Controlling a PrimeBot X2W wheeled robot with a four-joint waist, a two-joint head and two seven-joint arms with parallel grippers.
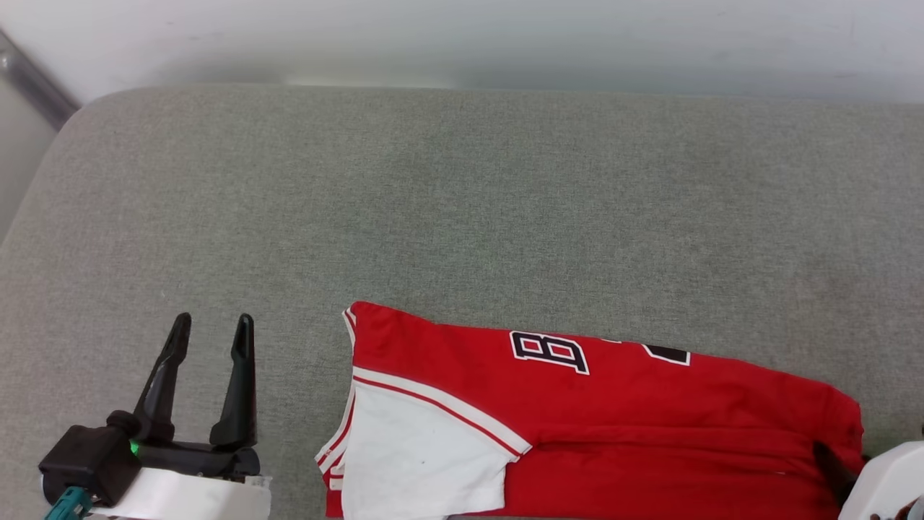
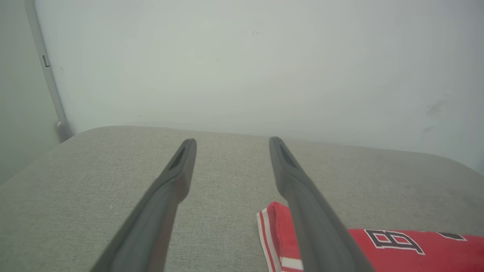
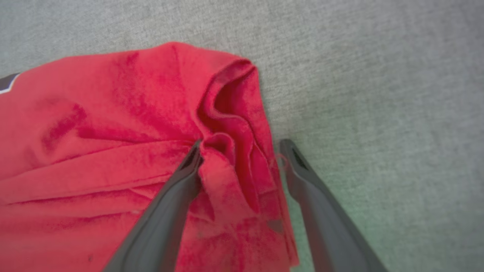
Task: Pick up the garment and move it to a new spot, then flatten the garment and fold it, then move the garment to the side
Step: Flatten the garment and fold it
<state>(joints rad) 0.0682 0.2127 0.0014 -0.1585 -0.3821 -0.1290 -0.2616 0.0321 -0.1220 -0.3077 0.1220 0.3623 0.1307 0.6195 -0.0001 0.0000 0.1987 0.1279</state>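
My gripper will bring more lettering into view from the garment's hidden bottom side when it folds the garment's end over, because black lettering wraps (image 1: 667,354) around the garment's far edge (image 1: 676,420).
The garment (image 1: 613,426) is a red jersey with a white sleeve and black lettering, lying folded along the near edge of the grey cushion (image 1: 462,202). My left gripper (image 1: 213,326) stands open to the left of it, clear of the cloth; in the left wrist view the garment (image 2: 397,245) lies to the right of my left gripper (image 2: 232,141). My right gripper (image 3: 242,147) is open at the garment's right end, its fingers astride the bunched red edge (image 3: 234,158): one finger rests on the cloth, the other is just off it over the cushion. One dark finger (image 1: 830,466) shows in the head view.
A pale wall (image 1: 462,36) runs behind the cushion, with a grey pipe (image 1: 32,83) at the far left. The cushion's rounded left edge (image 1: 29,217) drops off beside my left arm. Bare cushion stretches behind the garment.
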